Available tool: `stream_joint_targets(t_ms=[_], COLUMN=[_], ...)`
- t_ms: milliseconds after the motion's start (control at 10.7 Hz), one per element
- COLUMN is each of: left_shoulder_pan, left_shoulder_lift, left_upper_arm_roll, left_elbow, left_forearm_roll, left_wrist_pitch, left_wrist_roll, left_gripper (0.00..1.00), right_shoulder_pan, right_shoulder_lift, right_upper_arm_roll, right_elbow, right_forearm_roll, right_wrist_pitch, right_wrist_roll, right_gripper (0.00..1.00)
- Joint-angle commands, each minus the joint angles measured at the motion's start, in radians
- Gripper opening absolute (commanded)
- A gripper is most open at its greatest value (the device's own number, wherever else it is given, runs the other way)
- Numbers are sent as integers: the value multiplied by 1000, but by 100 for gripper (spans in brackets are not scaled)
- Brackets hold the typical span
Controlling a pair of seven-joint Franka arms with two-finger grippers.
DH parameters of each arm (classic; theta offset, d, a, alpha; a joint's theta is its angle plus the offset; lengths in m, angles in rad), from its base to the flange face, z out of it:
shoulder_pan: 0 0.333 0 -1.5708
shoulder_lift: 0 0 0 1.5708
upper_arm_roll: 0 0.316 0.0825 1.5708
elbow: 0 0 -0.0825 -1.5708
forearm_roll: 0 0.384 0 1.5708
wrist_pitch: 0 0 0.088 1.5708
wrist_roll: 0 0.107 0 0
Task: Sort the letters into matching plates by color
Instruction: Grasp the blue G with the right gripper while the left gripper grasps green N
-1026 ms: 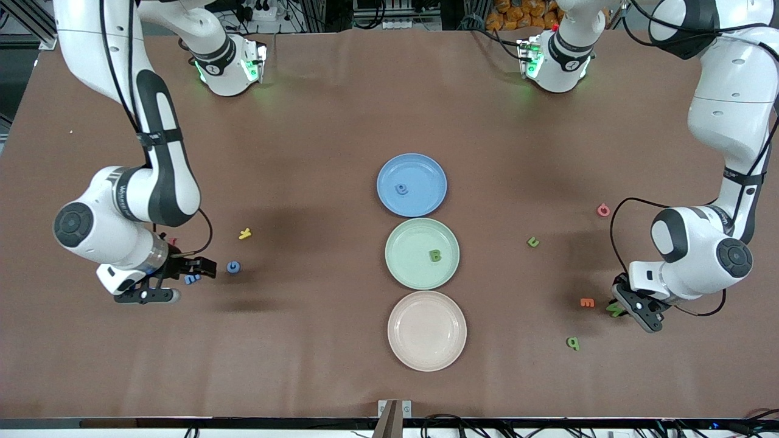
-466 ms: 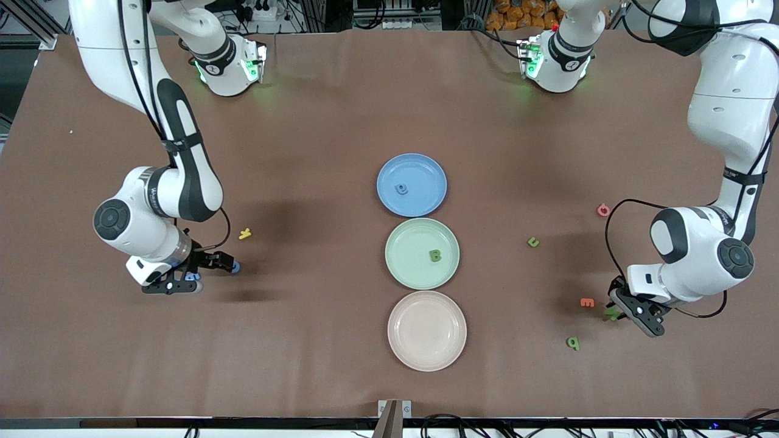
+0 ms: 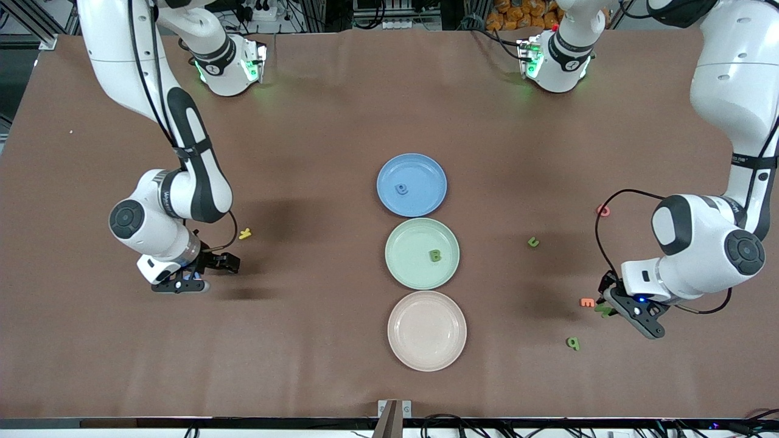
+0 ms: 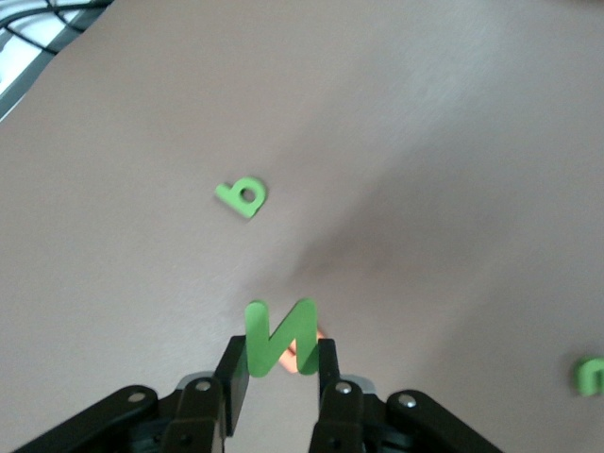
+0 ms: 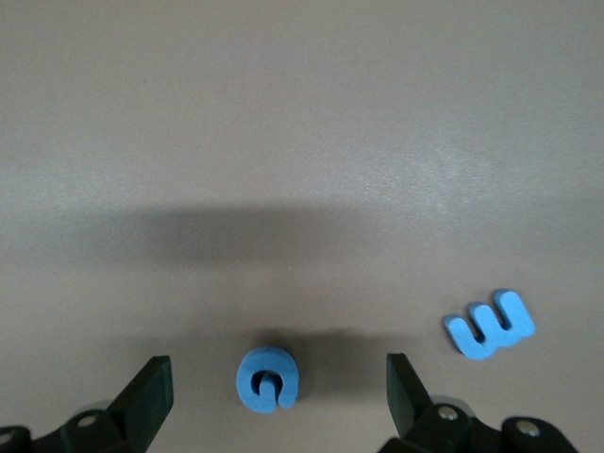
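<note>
My right gripper's open fingers are on both sides of the blue G-shaped letter (image 5: 267,379), and the second blue letter (image 5: 491,326) lies clear outside them. My right gripper should go on down before it closes on the G-shaped letter.
My left gripper (image 3: 611,307) is shut on a green N letter (image 4: 280,337) and holds it well above the table beside an orange piece (image 3: 586,302). My right gripper (image 3: 204,274) is open and low over a blue G-shaped letter (image 5: 268,379), which lies between its fingers. A second blue letter (image 5: 489,325) lies close beside it. The blue plate (image 3: 426,176) holds one blue letter (image 3: 401,189). The mint green plate (image 3: 408,243) holds a green B (image 3: 434,255). A green u (image 3: 533,242) and a green q (image 3: 572,343) lie loose toward the left arm's end.
A beige-pink plate (image 3: 426,330) lies nearest the front camera, in line with the other two plates. A yellow piece (image 3: 244,233) lies by the right gripper. A pink piece (image 3: 603,210) lies near the left arm.
My right gripper has moved toward the plates and now straddles the blue G letter. My left gripper has shifted slightly toward the plates with the green N in it.
</note>
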Motion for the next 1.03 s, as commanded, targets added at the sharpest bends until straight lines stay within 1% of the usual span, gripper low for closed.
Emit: stream_joint_targets(t_ms=[0, 373, 466, 560, 653, 746, 839, 933], left_shoulder_pan=[-75, -155, -180, -207, -243, -275, -307, -332], left_shoulder_lift=[-64, -69, -65, -61, -58, -55, -48, -40], left_upper_arm_roll=[7, 6, 6, 7, 7, 7, 7, 7], left_elbow=[-18, -23, -23, -23, -21, -21, -20, -20], left_forearm_roll=[-6, -4, -4, -4, -4, -4, -4, -4], left_wrist_pitch=[-66, -69, -69, -69, -68, -68, -68, -68], left_wrist_roll=[-139, -313, -342, -376, -423, -500, -585, -647], left_gripper=[0, 0, 0, 0, 0, 0, 0, 0], right_shoulder_pan=[-6, 2, 3, 5, 5, 5, 5, 5], right_shoulder_lift=[36, 38, 36, 36, 33, 30, 27, 27], right_upper_arm_roll=[21, 32, 34, 34, 34, 34, 34, 34], right_elbow=[-13, -67, -70, -73, -73, -73, -75, -75], right_forearm_roll=[33, 33, 33, 33, 33, 33, 33, 33], right_wrist_pitch=[63, 106, 104, 106, 104, 100, 98, 101], right_wrist_roll=[8, 8, 8, 8, 8, 8, 8, 8], right_gripper=[100, 100, 97, 86, 66, 55, 54, 49])
